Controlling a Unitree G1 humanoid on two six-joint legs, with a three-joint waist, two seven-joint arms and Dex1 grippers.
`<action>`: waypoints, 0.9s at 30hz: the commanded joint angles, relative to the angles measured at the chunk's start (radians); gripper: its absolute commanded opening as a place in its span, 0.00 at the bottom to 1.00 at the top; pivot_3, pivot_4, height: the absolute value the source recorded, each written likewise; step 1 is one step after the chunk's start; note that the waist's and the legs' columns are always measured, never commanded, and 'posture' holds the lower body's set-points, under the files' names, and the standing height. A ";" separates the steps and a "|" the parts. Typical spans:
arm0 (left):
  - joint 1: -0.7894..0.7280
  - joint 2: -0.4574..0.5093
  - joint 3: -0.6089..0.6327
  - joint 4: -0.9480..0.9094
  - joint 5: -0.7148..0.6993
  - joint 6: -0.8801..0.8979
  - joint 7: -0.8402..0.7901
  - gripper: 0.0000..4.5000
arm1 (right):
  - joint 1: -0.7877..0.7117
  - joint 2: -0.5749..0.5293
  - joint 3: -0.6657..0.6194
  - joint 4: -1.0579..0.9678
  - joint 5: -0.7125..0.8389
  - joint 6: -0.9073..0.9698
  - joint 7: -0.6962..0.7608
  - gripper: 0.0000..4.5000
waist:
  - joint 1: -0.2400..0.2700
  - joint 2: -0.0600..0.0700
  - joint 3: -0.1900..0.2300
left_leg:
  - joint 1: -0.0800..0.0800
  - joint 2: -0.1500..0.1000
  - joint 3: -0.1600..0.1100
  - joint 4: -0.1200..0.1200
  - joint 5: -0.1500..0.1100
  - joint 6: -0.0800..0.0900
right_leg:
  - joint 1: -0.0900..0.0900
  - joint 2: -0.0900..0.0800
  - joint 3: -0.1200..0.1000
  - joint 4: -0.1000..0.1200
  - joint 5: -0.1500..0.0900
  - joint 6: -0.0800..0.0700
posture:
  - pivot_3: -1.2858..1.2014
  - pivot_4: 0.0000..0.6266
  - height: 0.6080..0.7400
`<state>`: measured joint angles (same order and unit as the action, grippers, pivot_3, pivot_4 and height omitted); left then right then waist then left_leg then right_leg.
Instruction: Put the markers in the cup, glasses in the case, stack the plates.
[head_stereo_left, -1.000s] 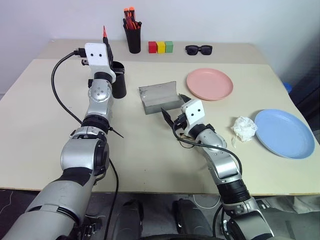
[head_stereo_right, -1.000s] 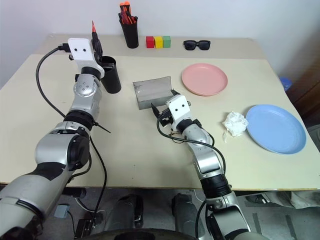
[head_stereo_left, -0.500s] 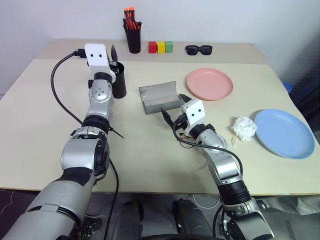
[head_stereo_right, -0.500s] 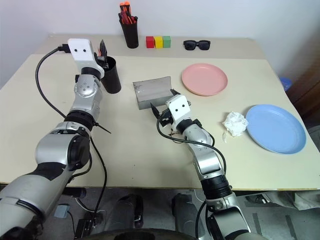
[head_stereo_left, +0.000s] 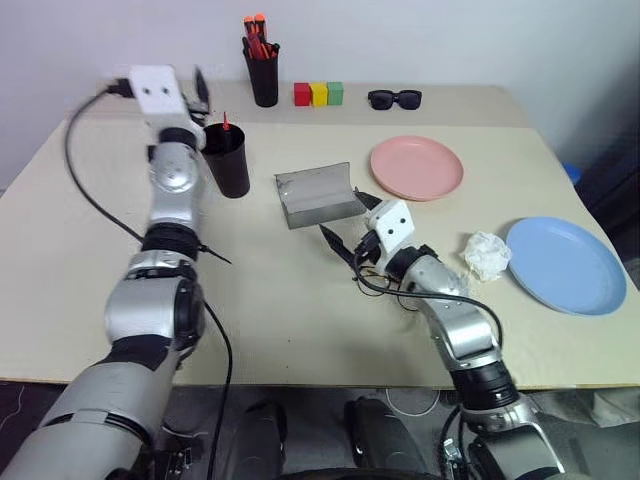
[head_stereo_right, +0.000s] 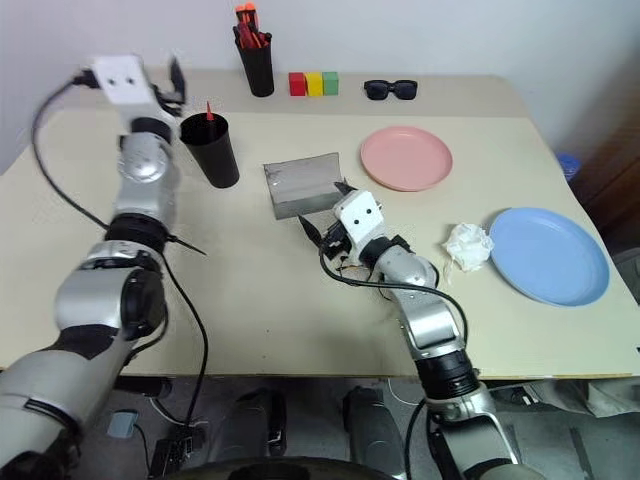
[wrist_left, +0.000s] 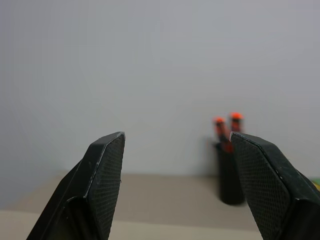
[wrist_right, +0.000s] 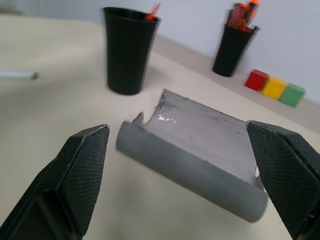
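The lid of the grey case (head_stereo_left: 316, 184) is leaning back from one long joined edge (head_stereo_left: 322, 207), so I expect it to fold over and close flat when I push it.
The red marker (head_stereo_left: 226, 124) stands in the black cup (head_stereo_left: 229, 162), its tip poking above the rim. My left gripper (head_stereo_left: 199, 86) hangs open and empty, above the cup and to its left. The grey case (head_stereo_left: 318, 193) lies open at mid-table. My right gripper (head_stereo_left: 350, 218) is open just in front of it, the case (wrist_right: 200, 145) lying beyond its spread fingers. A slim pale stick with a dark end (wrist_right: 19, 75), possibly another marker, lies on the table to the left of the cup. The pink plate (head_stereo_left: 417, 167) and the blue plate (head_stereo_left: 565, 265) lie apart. I cannot make out the glasses.
A black pen holder of orange markers (head_stereo_left: 264, 75), three coloured blocks (head_stereo_left: 319, 94) and black sunglasses (head_stereo_left: 394, 98) line the back of the table. A crumpled white tissue (head_stereo_left: 487, 255) lies between my right arm and the blue plate.
My left gripper opened and let go of the red marker, which now stands in the cup. The gripper then rose and moved left, away from the cup. My right arm has hardly moved.
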<state>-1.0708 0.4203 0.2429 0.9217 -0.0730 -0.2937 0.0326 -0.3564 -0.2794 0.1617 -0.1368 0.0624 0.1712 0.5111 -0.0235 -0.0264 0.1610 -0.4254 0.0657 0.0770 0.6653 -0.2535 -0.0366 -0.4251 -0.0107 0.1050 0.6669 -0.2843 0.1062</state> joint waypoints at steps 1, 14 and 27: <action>0.176 0.071 0.007 -0.292 -0.029 0.256 -0.075 0.95 | 0.016 -0.045 -0.013 -0.068 0.057 -0.008 0.088 1.00 | 0.001 0.000 0.000 | 0.000 0.000 0.000 0.000 0.000 0.000 | 0.000 0.000 0.000 0.000 0.000 0.000 | 0.52 0.24 0.89; 0.787 0.187 0.040 -1.105 -0.258 1.203 -0.306 0.99 | 0.001 -0.073 -0.014 0.045 0.064 -0.064 0.151 1.00 | 0.003 -0.003 0.000 | 0.001 0.001 -0.001 0.002 0.001 -0.001 | 0.001 -0.001 -0.002 0.003 0.000 -0.001 | 0.52 0.24 0.89; 0.692 0.194 -0.022 -0.992 -0.230 1.348 -0.297 0.71 | 0.052 -0.067 -0.008 0.005 0.050 -0.061 0.124 1.00 | 0.006 -0.003 0.000 | 0.001 0.000 -0.002 0.002 0.001 -0.001 | 0.001 -0.001 -0.001 0.003 0.000 -0.001 | 0.52 0.24 0.89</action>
<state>-0.3708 0.6011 0.2187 -0.0881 -0.3265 1.0444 -0.2696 -0.3043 -0.3523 0.1644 -0.0798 0.1106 0.1215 0.6444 -0.0173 -0.0290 0.1611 -0.4245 0.0662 0.0755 0.6672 -0.2529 -0.0377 -0.4243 -0.0116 0.1037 0.6695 -0.2845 0.1053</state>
